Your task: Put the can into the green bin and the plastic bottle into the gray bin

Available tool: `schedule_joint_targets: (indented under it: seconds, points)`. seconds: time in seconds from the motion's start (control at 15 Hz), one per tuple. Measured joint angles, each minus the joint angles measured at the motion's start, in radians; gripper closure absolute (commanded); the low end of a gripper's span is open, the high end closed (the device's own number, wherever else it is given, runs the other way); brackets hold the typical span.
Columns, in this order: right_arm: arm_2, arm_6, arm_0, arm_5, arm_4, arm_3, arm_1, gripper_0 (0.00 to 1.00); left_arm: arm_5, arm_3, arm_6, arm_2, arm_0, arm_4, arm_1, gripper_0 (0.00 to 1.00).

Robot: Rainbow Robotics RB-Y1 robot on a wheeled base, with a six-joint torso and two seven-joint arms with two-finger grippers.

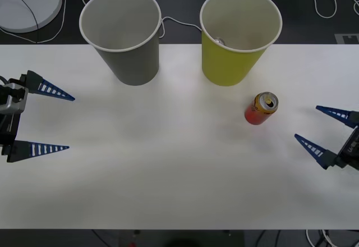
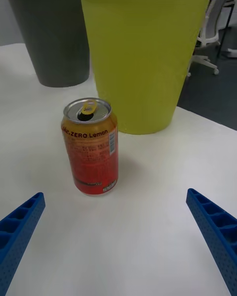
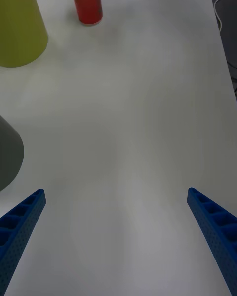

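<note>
I expect to find another can inside the green bin when I bring the can over, because a small silvery round edge shows in there.
The small red-orange can stands upright on the white table, just in front and to the right of the green bin. The gray bin stands to the left of the green one. My right gripper is open above the table to the right of the can, apart from it. In the right wrist view the can stands ahead of my open right gripper, before the green bin. My left gripper rests open at the far left. The plastic bottle is out of view.
A small pale thing shows inside the green bin; I cannot tell what it is. A white round disc and cables lie behind the table. An office chair stands beyond the table's edge.
</note>
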Motion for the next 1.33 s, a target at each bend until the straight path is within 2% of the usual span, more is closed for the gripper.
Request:
schedule_joint_targets:
  seconds: [0.13,0.53,1.0,1.33]
  points:
    - [0.03,0.021,0.0,0.02,-0.028,-0.005,0.004,0.0,0.0,0.0,0.0,0.0,0.0,0.0,0.0,0.0]
    - [0.076,0.054,-0.032,0.082,-0.028,-0.01,0.056,0.0,0.0,0.0,0.0,0.0,0.0,0.0,0.0,0.0]
    - [0.084,0.074,-0.089,0.179,0.041,-0.01,0.147,0.0,0.0,0.0,0.0,0.0,0.0,0.0,0.0,0.0]
    - [0.111,0.087,-0.128,0.239,0.045,-0.01,0.199,0.0,0.0,0.0,0.0,0.0,0.0,0.0,0.0,0.0]
